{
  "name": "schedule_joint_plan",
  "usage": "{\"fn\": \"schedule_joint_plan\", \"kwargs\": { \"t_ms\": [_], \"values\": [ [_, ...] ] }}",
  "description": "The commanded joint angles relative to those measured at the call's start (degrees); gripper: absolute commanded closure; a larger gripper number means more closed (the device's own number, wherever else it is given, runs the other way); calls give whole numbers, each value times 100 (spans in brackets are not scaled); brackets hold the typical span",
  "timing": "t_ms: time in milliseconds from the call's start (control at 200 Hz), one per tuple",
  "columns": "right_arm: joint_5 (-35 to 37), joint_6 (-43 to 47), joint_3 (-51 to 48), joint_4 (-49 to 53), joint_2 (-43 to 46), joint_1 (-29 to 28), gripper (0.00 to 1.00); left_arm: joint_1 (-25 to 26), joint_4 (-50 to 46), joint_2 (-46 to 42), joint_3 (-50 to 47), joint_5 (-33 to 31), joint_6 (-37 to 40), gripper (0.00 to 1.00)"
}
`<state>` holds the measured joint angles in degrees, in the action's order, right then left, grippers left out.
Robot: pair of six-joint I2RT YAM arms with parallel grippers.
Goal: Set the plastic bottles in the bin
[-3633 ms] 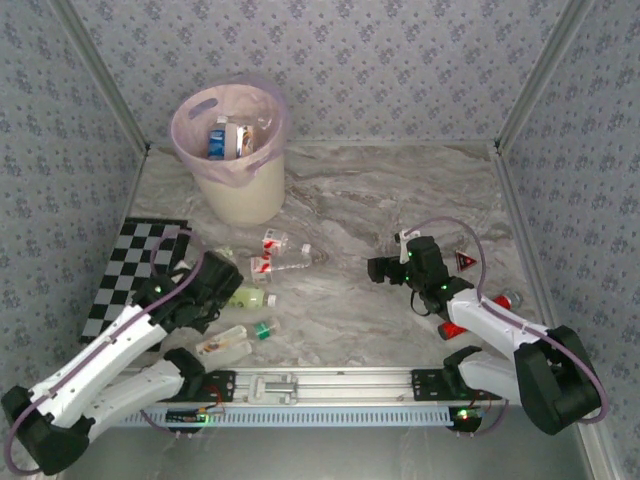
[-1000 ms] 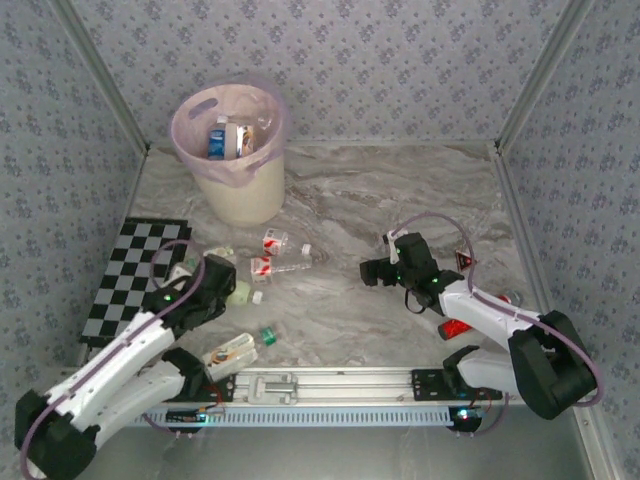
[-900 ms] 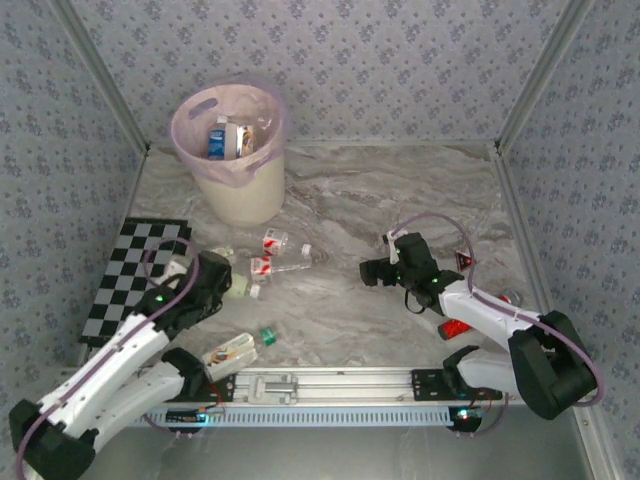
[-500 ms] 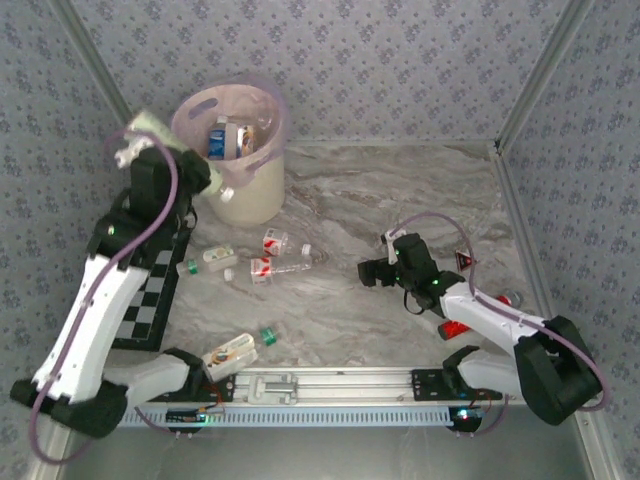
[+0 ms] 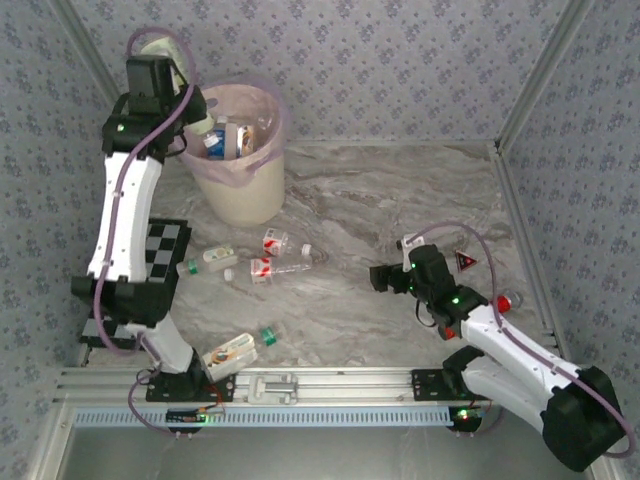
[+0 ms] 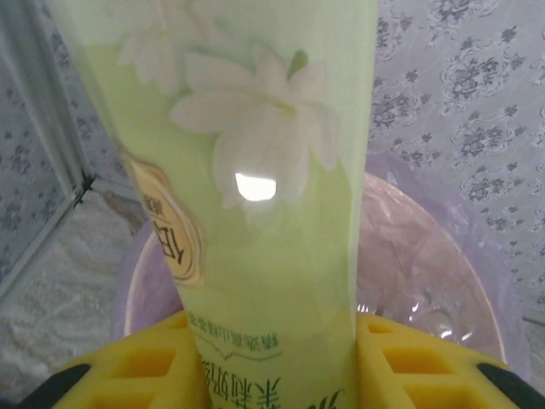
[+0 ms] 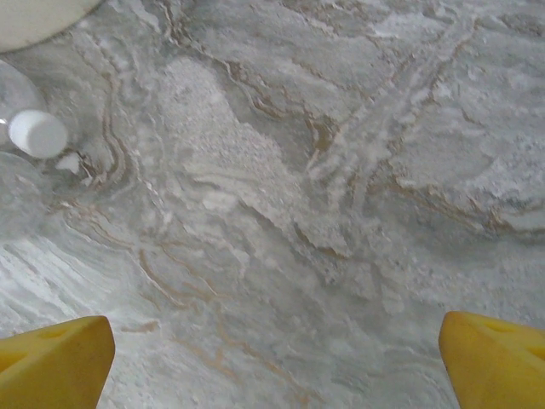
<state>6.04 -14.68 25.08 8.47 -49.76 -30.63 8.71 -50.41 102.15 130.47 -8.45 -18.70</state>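
Note:
The pale green bottle's lower end (image 5: 201,122) is over the bin's opening (image 5: 236,108), so my left gripper should move down next and let go once the bottle is inside the bin's rim.
My left gripper (image 5: 196,133) is raised over the left rim of the bin (image 5: 243,195) and is shut on a pale green bottle (image 6: 255,213). Its yellow pads (image 6: 128,371) press both sides of that bottle. The pink-lined bin rim (image 6: 434,256) lies just beyond it. Inside the bin are bottles with blue labels (image 5: 222,138). Bottles still lie on the table: a green-capped one (image 5: 207,260), two with red-white labels (image 5: 272,241) (image 5: 278,266), and one by the rail (image 5: 238,348). My right gripper (image 5: 386,278) hovers open over bare marble, right of a white bottle cap (image 7: 36,133).
A checkered mat (image 5: 165,245) lies at the left under the raised arm. A red triangle sign (image 5: 465,260) and a red object (image 5: 505,301) sit near the right wall. A metal rail (image 5: 320,384) runs along the near edge.
My left arm has swung up from the table to the bin's left rim with the pale green bottle in its grip. The right gripper has drawn back slightly toward the near right.

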Motion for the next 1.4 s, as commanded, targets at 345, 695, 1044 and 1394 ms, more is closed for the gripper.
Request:
{"fn": "schedule_joint_plan", "kwargs": {
  "t_ms": [345,695,1044,1394],
  "values": [
    [143,-190,-190,342,448,106,0,-11,-2167,1708,1065,475,1551,91],
    [165,-301,-283,435,632,110,0,115,-2135,2177,747,720,1907,21],
    [155,-325,-273,392,605,126,0,342,-2110,1559,1080,-11,2462,1],
    [-1335,1133,124,-293,310,-126,1,394,-2034,34,455,-287,2148,1]
  ]
}}
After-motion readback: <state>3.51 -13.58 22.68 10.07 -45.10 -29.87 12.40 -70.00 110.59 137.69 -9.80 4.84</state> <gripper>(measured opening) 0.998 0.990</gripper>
